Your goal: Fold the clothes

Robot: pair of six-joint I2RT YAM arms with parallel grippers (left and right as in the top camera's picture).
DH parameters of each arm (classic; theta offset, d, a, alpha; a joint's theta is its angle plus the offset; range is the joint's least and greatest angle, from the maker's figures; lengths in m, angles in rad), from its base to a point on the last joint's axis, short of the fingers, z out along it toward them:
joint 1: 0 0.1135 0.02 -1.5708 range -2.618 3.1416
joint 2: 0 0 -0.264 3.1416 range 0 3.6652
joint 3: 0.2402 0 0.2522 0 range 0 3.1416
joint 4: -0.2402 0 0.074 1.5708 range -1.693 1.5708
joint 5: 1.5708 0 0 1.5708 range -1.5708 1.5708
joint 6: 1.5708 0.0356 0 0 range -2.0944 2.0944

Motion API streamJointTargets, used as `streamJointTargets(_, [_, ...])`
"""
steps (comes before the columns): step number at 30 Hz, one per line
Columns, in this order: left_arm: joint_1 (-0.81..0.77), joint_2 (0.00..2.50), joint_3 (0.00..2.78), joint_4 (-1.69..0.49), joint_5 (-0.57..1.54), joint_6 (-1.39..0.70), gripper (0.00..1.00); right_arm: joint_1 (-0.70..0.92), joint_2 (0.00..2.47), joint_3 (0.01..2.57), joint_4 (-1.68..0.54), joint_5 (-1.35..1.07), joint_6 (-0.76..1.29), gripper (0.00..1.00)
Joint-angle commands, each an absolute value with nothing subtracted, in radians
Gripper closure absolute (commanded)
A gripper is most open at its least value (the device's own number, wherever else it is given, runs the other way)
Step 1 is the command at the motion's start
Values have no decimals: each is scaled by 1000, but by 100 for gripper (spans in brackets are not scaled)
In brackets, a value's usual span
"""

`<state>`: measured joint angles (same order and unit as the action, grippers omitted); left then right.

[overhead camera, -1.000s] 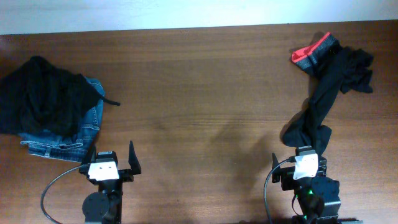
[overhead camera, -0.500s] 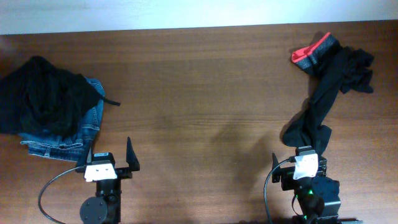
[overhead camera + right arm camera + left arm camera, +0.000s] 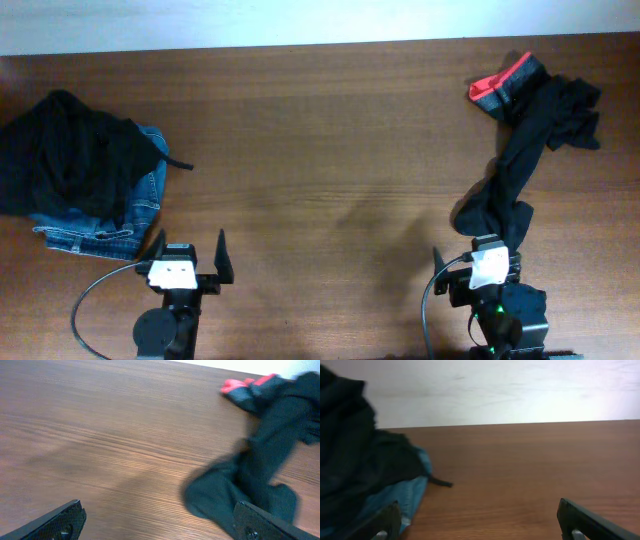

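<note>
I should use my right gripper to take the far end of the black garment beside the waistband and bring it to the middle, as the garment lies bunched beyond my left gripper's reach.
The black long-legged garment lies bunched at the right of the table, its red and grey waistband at the far end and its leg end near my right arm. It also shows in the right wrist view, waistband at the top. My right gripper is open and empty just in front of the leg end; in the right wrist view its right finger is by the black cloth. My left gripper is open and empty at the front left, also in the left wrist view.
A bunched plain black garment lies on blue denim jeans at the far left, also in the left wrist view, black over blue. A white wall runs behind the table's far edge.
The left arm has shifted slightly to the right and back from the jeans. The right arm has shifted very slightly to the left, and the garment has not moved.
</note>
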<state>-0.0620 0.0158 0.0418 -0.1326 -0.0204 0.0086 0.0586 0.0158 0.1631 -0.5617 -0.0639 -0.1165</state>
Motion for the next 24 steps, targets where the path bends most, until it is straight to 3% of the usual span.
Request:
streamJointTargets(1, [-56, 12, 35, -128, 91, 13, 1, 52, 5, 162, -533, -310, -123, 1])
streamJointTargets(6, [-56, 12, 63, -113, 91, -60, 1, 52, 5, 163, -362, -593, -114, 1])
streamJointTargets(10, [-56, 22, 171, -166, 91, -84, 1, 52, 6, 163, -202, -591, 54, 1])
streamJointTargets(13, [-56, 70, 287, -253, 90, -116, 1, 52, 14, 165, -155, -578, 69, 1])
streamJointTargets(18, [-56, 272, 492, -368, 90, -115, 1, 52, 92, 212, -187, -490, 140, 1])
streamJointTargets(24, [-56, 661, 802, -535, 99, -115, 1, 52, 382, 419, -396, -396, 139, 1])
